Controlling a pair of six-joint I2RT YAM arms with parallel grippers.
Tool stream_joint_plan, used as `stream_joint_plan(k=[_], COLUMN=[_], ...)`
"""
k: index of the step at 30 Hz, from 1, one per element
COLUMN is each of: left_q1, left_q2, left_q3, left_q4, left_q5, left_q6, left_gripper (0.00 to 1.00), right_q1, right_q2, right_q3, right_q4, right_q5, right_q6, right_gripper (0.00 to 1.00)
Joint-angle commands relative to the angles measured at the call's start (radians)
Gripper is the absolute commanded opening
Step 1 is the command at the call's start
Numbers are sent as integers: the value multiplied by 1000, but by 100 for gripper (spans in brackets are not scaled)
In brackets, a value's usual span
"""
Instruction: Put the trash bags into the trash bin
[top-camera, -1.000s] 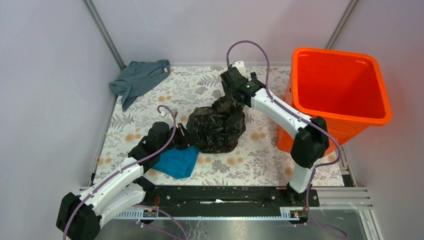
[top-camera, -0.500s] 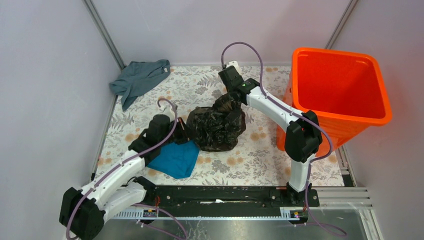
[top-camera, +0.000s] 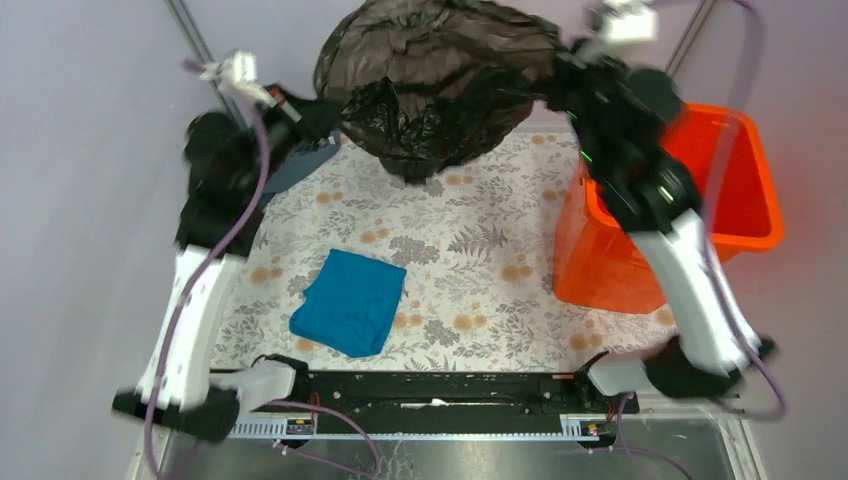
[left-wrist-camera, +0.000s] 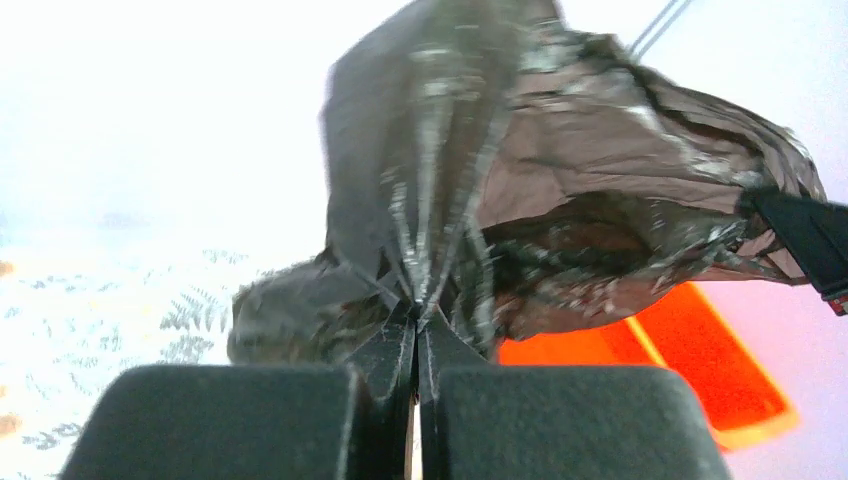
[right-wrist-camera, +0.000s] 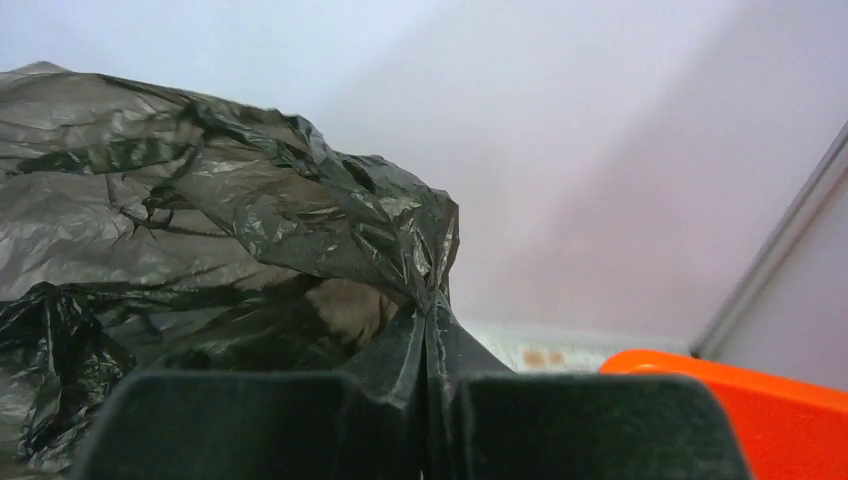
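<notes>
The black trash bag's bottom (top-camera: 418, 140) is bunched up in folds, so my left gripper and my right gripper should swing it down (top-camera: 430, 225) to shake it open before they line the trash bin.
A crumpled black trash bag (top-camera: 435, 85) hangs high above the far side of the table, stretched between both arms. My left gripper (top-camera: 325, 118) is shut on its left edge; in the left wrist view the film (left-wrist-camera: 520, 200) fans out from the pinched jaws of the left gripper (left-wrist-camera: 417, 318). My right gripper (top-camera: 553, 82) is shut on its right edge, and the right wrist view shows the bag (right-wrist-camera: 200, 230) bunched into the right gripper (right-wrist-camera: 428, 318). The orange trash bin (top-camera: 745, 235) stands at the right, below and right of the bag.
A folded blue cloth (top-camera: 350, 300) lies on the floral tablecloth (top-camera: 480, 270) near the front. A grey-green cloth (top-camera: 310, 160) sits at the back left, partly behind the left arm. Pale walls close in on both sides and the back.
My right gripper closed on the bag. Both arms then rose sharply, lifting the bag off the table to high at the back. The blue cloth now lies uncovered.
</notes>
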Motion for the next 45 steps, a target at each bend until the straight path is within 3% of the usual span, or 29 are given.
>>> stream_joint_plan(k=[1,4,7,10,13,16,21,24,27,29,34,38,41,45], left_q1=[-6,-4,-5,-3,3,18,21,20,21,21,22,22,21,21], left_q2=[-195,-227,-239,-275,-306,-259,-115,-159,-328,-449,-515,-498,-421,-226], left_q3=[-252,-460,-640,-763,-765,-586,-25,97,-121,-314,-630,-724,-568,-83], left_q4=[77,-20,-81,-87,-92,-102,-198,-122,37,52,-195,-272,-236,-215], left_q5=[-99,-146,-134,-111,-132,-122,-40,5,-67,-173,-221,-247,-242,-155], left_q6=[20,28,24,27,54,107,146,128,88,44,7,34,61,70], left_gripper=[0,0,0,0,0,0,0,0,0,0,0,0,0,0], right_q1=[2,0,0,0,0,0,0,0,0,1,1,0,0,0], right_q2=[-348,-444,-427,-406,-415,-393,-304,-358,-514,-600,-654,-654,-585,-426], right_q3=[-478,-775,-934,-1025,-1012,-843,-367,-266,-472,-649,-961,-1042,-918,-569], right_q4=[332,434,347,277,262,236,100,94,221,256,89,96,113,104], right_q5=[-146,-105,-95,-100,-119,-128,-184,-284,-317,-277,-200,-255,-199,-212], right_q6=[-2,85,194,256,263,209,145,172,198,206,322,361,297,153], right_gripper=[0,0,0,0,0,0,0,0,0,0,0,0,0,0])
